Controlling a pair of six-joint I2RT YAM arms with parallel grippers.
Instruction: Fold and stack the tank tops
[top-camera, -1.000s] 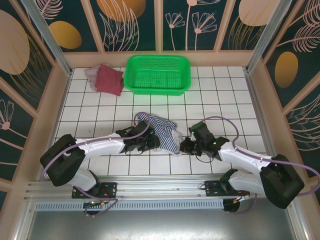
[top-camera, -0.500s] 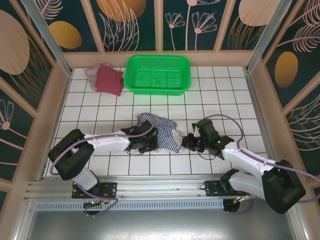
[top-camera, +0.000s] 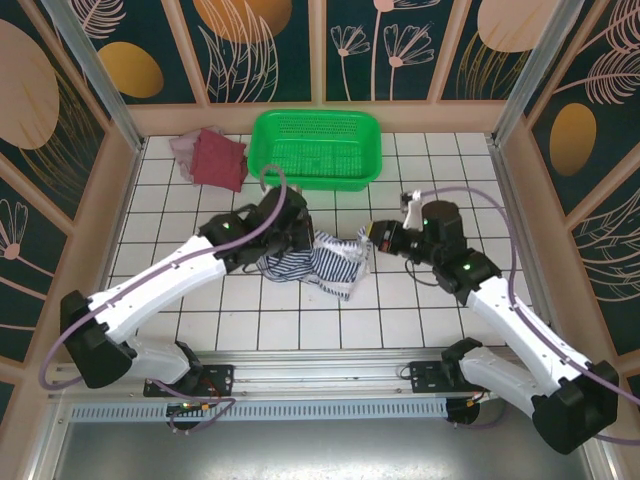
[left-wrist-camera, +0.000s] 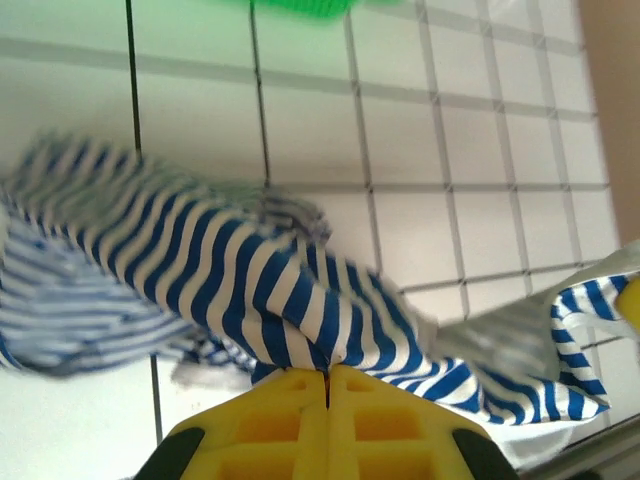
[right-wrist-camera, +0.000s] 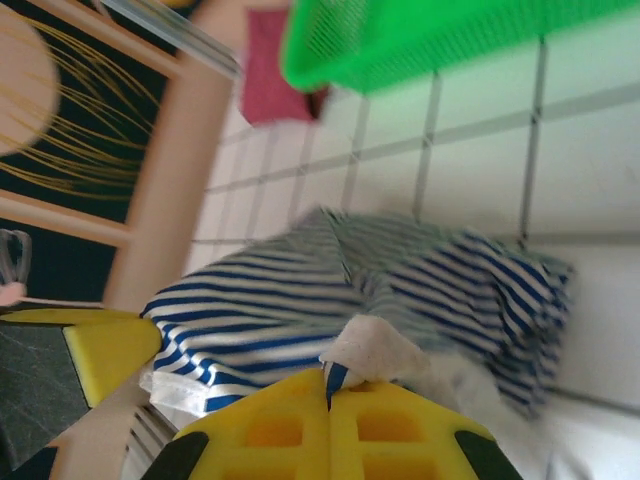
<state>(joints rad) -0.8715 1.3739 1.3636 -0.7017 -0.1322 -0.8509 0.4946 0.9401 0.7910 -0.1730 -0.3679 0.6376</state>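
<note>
My two grippers should pull the held edge toward the green basket (top-camera: 315, 183) before folding, because the striped tank top's lower part (top-camera: 291, 267) sags in a bunch beside my left gripper.
The navy-and-white striped tank top (top-camera: 322, 264) hangs stretched between my two grippers above the middle tiles, its lower part sagging toward the table. My left gripper (top-camera: 291, 243) is shut on its left edge; in the left wrist view the yellow jaws (left-wrist-camera: 328, 372) pinch a bunched fold of the striped cloth (left-wrist-camera: 250, 285). On the right side, my right gripper (top-camera: 373, 238) is shut on a white-hemmed corner, seen pinched in the right wrist view (right-wrist-camera: 330, 385) with the striped top (right-wrist-camera: 270, 300) beyond. A maroon tank top (top-camera: 220, 160) lies folded on a mauve-pink one (top-camera: 184, 148) at the back left.
A green plastic basket (top-camera: 318, 148) stands at the back centre, just right of the folded pile, and shows in the right wrist view (right-wrist-camera: 430, 35). Wooden walls close in the tiled table (top-camera: 450, 310) on the left, right and back.
Both arms have risen and swung toward the back, lifting the striped top off the tiles and spreading it. The left gripper shut on the cloth during this second.
</note>
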